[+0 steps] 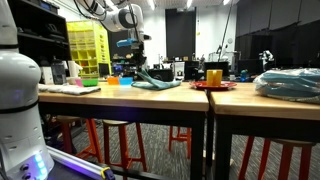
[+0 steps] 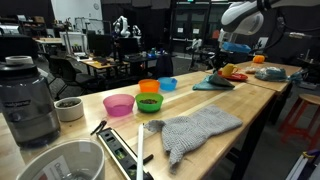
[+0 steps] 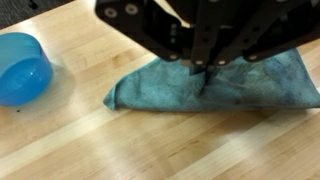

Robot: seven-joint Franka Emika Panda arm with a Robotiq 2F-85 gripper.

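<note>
The teal cloth's fold (image 3: 196, 88) is pinched in my gripper and the wood (image 3: 72, 122) beside the blue bowl is open, so I should keep pulling until the fold lies there.
A teal cloth (image 3: 215, 85) lies folded on the wooden table (image 3: 120, 140). It also shows in both exterior views (image 1: 155, 83) (image 2: 212, 84). My gripper (image 3: 205, 82) is right over its middle with the fingers drawn together, and the tips pinch a raised fold of the cloth. In the exterior views the gripper (image 1: 135, 58) (image 2: 222, 58) hangs just above the cloth, and a peak of cloth rises to it. A blue bowl (image 3: 22, 68) stands on the table to the left of the cloth.
Pink (image 2: 118, 104), green (image 2: 150, 102), orange (image 2: 149, 87) and blue (image 2: 168, 84) bowls stand in a cluster, two by two. A grey knit cloth (image 2: 195, 130) and a large water bottle are near the table's end. A red plate with a yellow cup (image 1: 213, 84) stands beyond the cloth.
</note>
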